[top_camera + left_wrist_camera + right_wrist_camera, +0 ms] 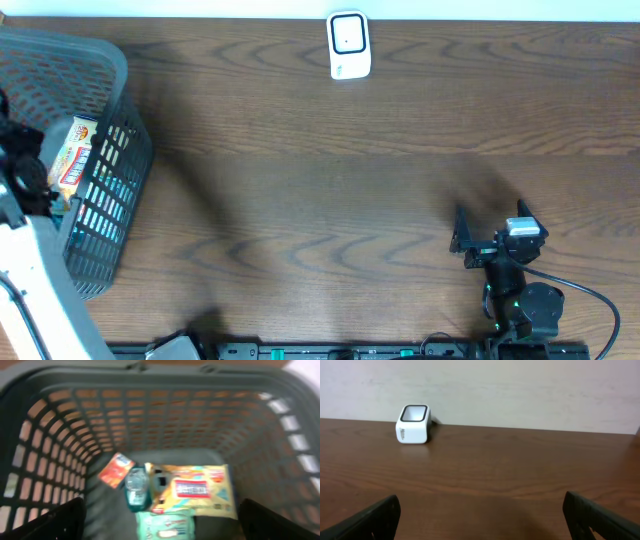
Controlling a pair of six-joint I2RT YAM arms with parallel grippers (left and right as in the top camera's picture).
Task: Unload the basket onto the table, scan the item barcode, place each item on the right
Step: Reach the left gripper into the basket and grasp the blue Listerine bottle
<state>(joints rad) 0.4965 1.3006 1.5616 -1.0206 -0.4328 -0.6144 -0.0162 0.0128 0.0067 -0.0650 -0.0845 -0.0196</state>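
Note:
The teal round container (137, 492) is standing upright and its top is clear of the packets. My left gripper should now go down until its open fingers are on either side of that top (136, 479).
Inside the grey basket (165, 415), the left wrist view shows several items. A yellow packet (197, 489) of wet wipes lies flat, a small orange-red packet (116, 470) to its left. A teal round container (137, 489) sits between them, and a pale green packet (165, 527) is nearest. My left gripper (162, 527) hangs open above them, touching nothing. The white barcode scanner (349, 45) stands at the table's far edge. My right gripper (482, 522) rests open and empty near the front right, facing the scanner (413, 425).
The basket (110, 150) takes up the table's left end, with my left arm reaching over its near side. The wooden table (320, 190) stretches between basket and scanner. A pale wall runs behind the scanner.

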